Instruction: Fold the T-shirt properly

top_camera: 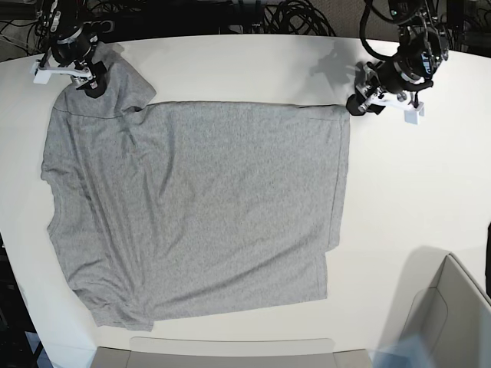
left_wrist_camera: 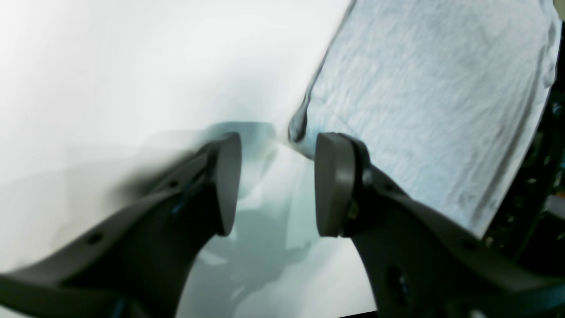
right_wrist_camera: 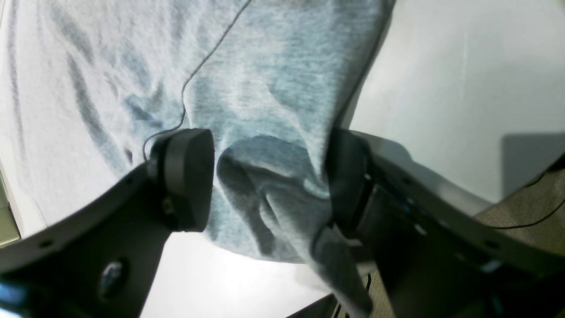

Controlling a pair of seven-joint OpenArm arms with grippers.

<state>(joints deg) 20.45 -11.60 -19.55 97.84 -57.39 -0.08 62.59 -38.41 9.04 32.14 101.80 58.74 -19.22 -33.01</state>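
The T-shirt's far edge [top_camera: 238, 104] runs straight and has hardly any slack. I expect the whole T-shirt [top_camera: 207, 203] to slide along flat, its hem included, when I pull its corner.
The light-grey T-shirt [top_camera: 199, 215] lies spread flat on the white table [top_camera: 414, 199], plain side up, with no lettering showing. My left gripper [top_camera: 360, 103] hovers at the shirt's far right corner. In the left wrist view it [left_wrist_camera: 280, 139] is open with nothing between its fingers, and the T-shirt [left_wrist_camera: 432, 101] corner lies just beyond the right fingertip. My right gripper [top_camera: 90, 83] is over the far left sleeve. In the right wrist view it [right_wrist_camera: 269, 141] stands open, its fingers astride a bunched fold of T-shirt [right_wrist_camera: 265, 66] sleeve.
A grey box [top_camera: 449, 322] stands at the near right corner of the table. Black cables [top_camera: 291, 15] run along the far edge. A pale tray edge [top_camera: 230, 354] shows at the near edge, close to the shirt's side edge.
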